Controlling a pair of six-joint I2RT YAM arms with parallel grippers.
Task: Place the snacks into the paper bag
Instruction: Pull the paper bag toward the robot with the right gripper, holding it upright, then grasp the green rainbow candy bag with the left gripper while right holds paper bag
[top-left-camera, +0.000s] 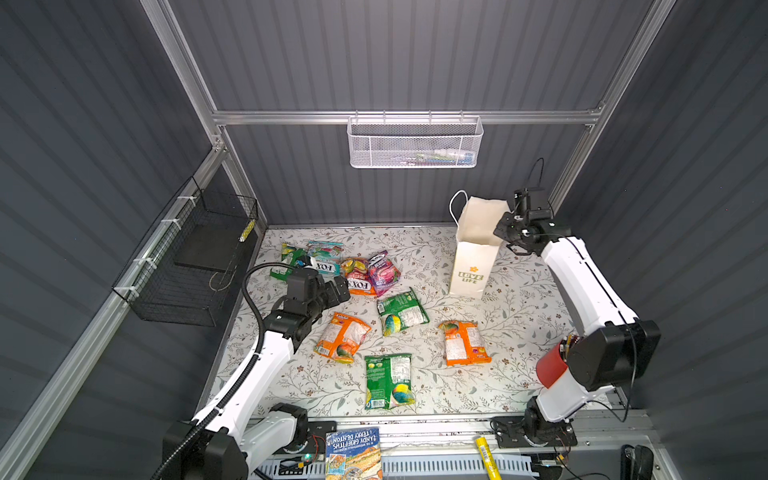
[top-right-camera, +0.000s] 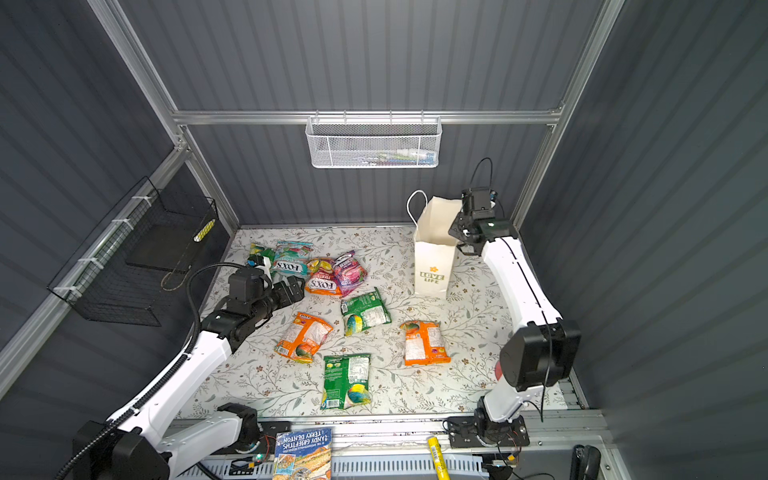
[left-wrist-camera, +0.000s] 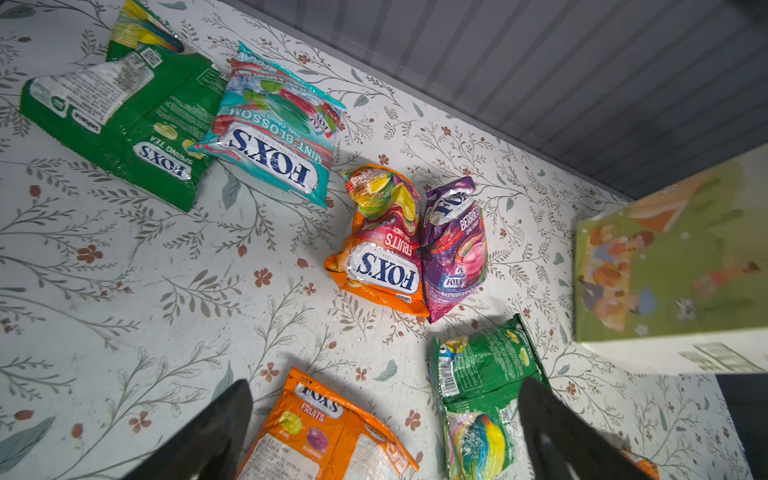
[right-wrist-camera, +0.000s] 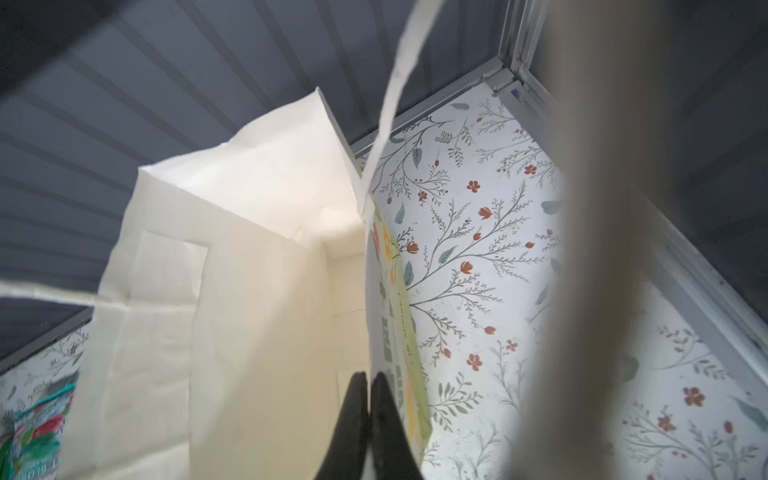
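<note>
My right gripper should lower the bag's rim (right-wrist-camera: 369, 316) and pull it closer, straightening the bag before snacks enter, because the paper bag's opening (top-left-camera: 482, 220) leans back toward that gripper.
Several snacks lie loose on the floral table (top-left-camera: 519, 299): a green packet (top-left-camera: 286, 259), a teal one (top-left-camera: 326, 255), an orange FOX'S packet (top-left-camera: 357, 276) and a magenta one (top-left-camera: 384, 270) at the back left. Nearer lie a green packet (top-left-camera: 401, 311), two orange packets (top-left-camera: 343, 336) (top-left-camera: 463, 343) and a green one (top-left-camera: 388, 380). The white paper bag (top-left-camera: 471, 266) (top-right-camera: 432, 266) stands upright at the back right, mouth open. My right gripper (top-left-camera: 500, 232) (right-wrist-camera: 369, 376) is shut on its rim, one finger inside and one outside. My left gripper (top-left-camera: 343, 291) (left-wrist-camera: 386, 384) hovers open over the orange (left-wrist-camera: 328, 432) and green (left-wrist-camera: 478, 382) packets, holding nothing.
A white mesh basket (top-left-camera: 415, 143) hangs on the back wall and a black wire basket (top-left-camera: 195, 257) on the left wall. A red cup (top-left-camera: 550, 368) stands behind my right arm's elbow. A book (top-left-camera: 353, 453) and a yellow marker (top-left-camera: 484, 455) lie on the front rail.
</note>
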